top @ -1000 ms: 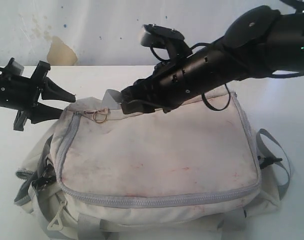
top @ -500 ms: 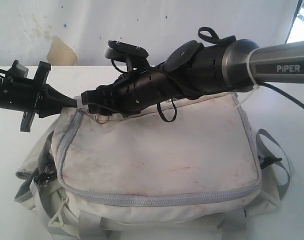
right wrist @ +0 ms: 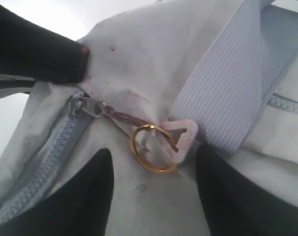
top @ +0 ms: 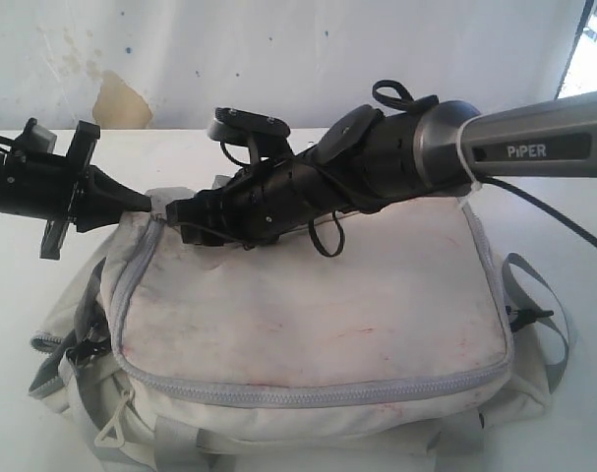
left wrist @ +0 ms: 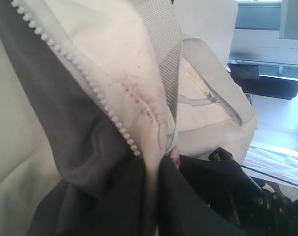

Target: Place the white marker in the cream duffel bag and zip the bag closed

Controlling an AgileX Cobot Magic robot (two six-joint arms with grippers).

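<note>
My left gripper anchors the fold beside the zip slider [right wrist: 86,106], so my right gripper should close on the pale tab [right wrist: 185,139] and draw the slider to the front corner.
The cream duffel bag [top: 318,305] lies on the white table with its grey zip run along the lid's edge. At the bag's far-left corner my left gripper [top: 141,202] is shut on a fold of cream fabric [left wrist: 161,157]. My right gripper [top: 180,218] reaches across the bag's far edge and stands open [right wrist: 153,150] just over the zip slider [right wrist: 90,107], its gold ring [right wrist: 151,147] and a pale tab. The ring lies between the two fingers, untouched. No white marker shows in any view.
A wide grey webbing strap [right wrist: 227,88] runs beside the ring. Grey straps [top: 544,295] hang off the bag's right end, and a looped pull [top: 109,428] hangs at the front left. A stained wall stands behind the table.
My left gripper, open and apart a second ago, has shut on the bag's corner. My right arm has swung left along the far edge until its open fingers flank the ring.
</note>
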